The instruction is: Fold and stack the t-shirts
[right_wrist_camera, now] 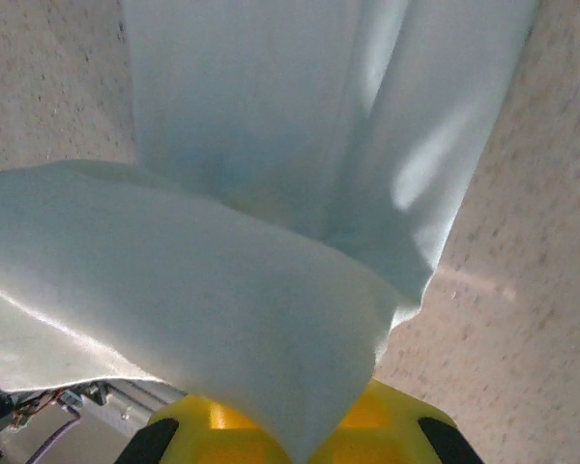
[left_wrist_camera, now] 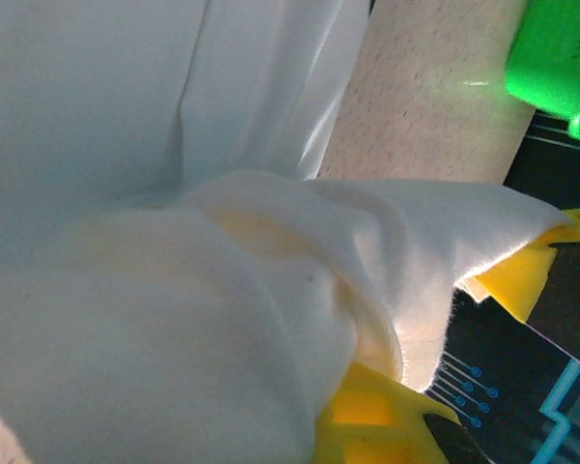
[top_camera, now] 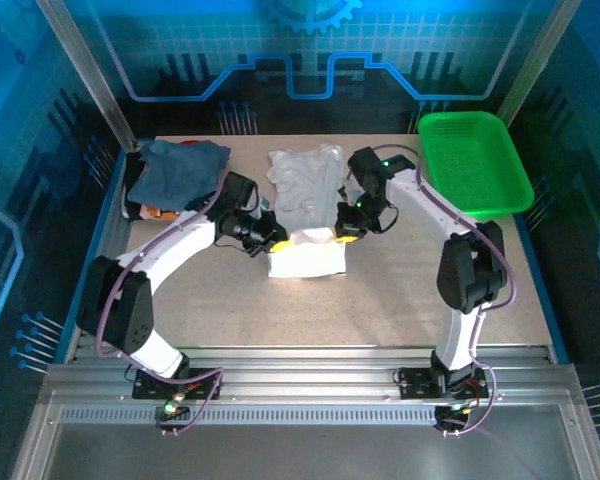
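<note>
My right gripper should keep carrying the white t-shirt's held edge (top_camera: 312, 236), which sags in loose folds from gripper to gripper, away from me until it covers the t-shirt's middle (top_camera: 308, 200).
A large thin white t-shirt (top_camera: 305, 190) lies crumpled at the table's middle, and its near part (top_camera: 306, 262) is folded flat toward me. My left gripper (top_camera: 272, 238) is shut on the shirt's left edge. In the left wrist view the white cloth (left_wrist_camera: 174, 290) drapes over the yellow fingers (left_wrist_camera: 387, 425). My right gripper (top_camera: 348, 233) is shut on the right edge. There the cloth (right_wrist_camera: 222, 290) hangs out of the yellow jaws and hides the fingertips. A slate-blue shirt (top_camera: 185, 168) tops a pile at the back left, with an orange one (top_camera: 159, 212) peeking out beneath.
A green mesh basket (top_camera: 475, 160) stands at the back right, and its corner (left_wrist_camera: 556, 63) shows in the left wrist view. The speckled tabletop (top_camera: 380, 310) is bare toward the near edge. Metal rails run along the front.
</note>
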Controlling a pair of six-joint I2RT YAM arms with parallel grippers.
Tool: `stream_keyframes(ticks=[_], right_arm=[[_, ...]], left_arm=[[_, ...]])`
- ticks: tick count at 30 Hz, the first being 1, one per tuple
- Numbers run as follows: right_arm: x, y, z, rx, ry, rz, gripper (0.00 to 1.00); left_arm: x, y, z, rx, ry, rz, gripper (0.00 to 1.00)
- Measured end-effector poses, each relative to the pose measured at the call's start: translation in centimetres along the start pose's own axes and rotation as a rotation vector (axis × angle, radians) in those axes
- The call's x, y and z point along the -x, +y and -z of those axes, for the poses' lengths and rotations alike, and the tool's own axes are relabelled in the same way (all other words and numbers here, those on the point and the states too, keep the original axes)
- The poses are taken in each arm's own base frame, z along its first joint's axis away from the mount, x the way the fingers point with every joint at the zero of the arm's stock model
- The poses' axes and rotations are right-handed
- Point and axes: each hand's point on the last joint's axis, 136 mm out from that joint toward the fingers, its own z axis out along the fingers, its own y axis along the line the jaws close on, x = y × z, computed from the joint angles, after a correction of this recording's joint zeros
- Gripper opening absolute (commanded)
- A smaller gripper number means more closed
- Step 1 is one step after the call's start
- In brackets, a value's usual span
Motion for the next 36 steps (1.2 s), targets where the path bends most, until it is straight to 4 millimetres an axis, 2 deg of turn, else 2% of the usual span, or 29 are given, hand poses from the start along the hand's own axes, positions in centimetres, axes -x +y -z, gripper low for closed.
stream_keyframes(ticks=[5, 8, 13, 18, 21, 23, 25, 27, 28, 30, 31, 33, 35, 36], right_arm=[[3.0, -0.4, 0.2, 0.001, -0.018, 0.008, 0.00], [4.3, -0.6, -0.2, 0.002, -0.015, 0.006, 0.00], [5.9, -1.2, -1.9, -0.007, 0.011, 0.006, 0.00], [7.0, -2.5, -3.7, -0.015, 0.034, -0.020, 0.01], [8.2, -3.6, -4.8, -0.013, 0.040, -0.047, 0.25], [10.2, -4.1, -5.4, 0.021, 0.023, -0.093, 0.45], [13.2, -4.6, -5.5, 0.103, -0.035, -0.162, 0.51], [17.2, -5.2, -4.1, 0.201, -0.141, -0.254, 0.61], [19.3, -5.5, -2.5, 0.246, -0.205, -0.284, 0.61], [22.7, -5.3, 2.1, 0.319, -0.348, -0.294, 0.62], [23.8, -5.1, 4.8, 0.347, -0.415, -0.287, 0.63], [24.2, -3.8, 10.2, 0.384, -0.523, -0.241, 0.63], [22.1, -2.0, 14.8, 0.381, -0.575, -0.201, 0.65], [20.7, -1.0, 16.4, 0.374, -0.587, -0.176, 0.68]], left_arm=[[2.6, -0.9, -0.2, -0.024, -0.011, -0.007, 0.00], [3.9, -0.4, -0.9, -0.019, -0.005, 0.005, 0.00], [5.7, 1.0, -2.3, -0.001, 0.004, 0.033, 0.00], [8.1, 1.4, -3.8, 0.002, 0.014, 0.038, 0.01], [9.4, 1.8, -5.2, 0.006, 0.031, 0.048, 0.12], [10.7, 1.9, -6.0, 0.000, 0.042, 0.061, 0.21], [12.8, 1.2, -6.3, -0.038, 0.040, 0.089, 0.34], [16.1, -0.9, -5.6, -0.087, 0.001, 0.097, 0.46], [18.0, -2.5, -4.6, -0.122, -0.032, 0.093, 0.53], [21.5, -6.8, -1.2, -0.211, -0.123, 0.055, 0.66], [22.9, -9.5, 1.4, -0.266, -0.180, 0.017, 0.75], [24.2, -14.0, 6.9, -0.359, -0.280, -0.056, 0.78], [23.6, -16.8, 12.3, -0.415, -0.359, -0.117, 0.84], [22.9, -17.4, 14.1, -0.421, -0.381, -0.132, 0.87]])
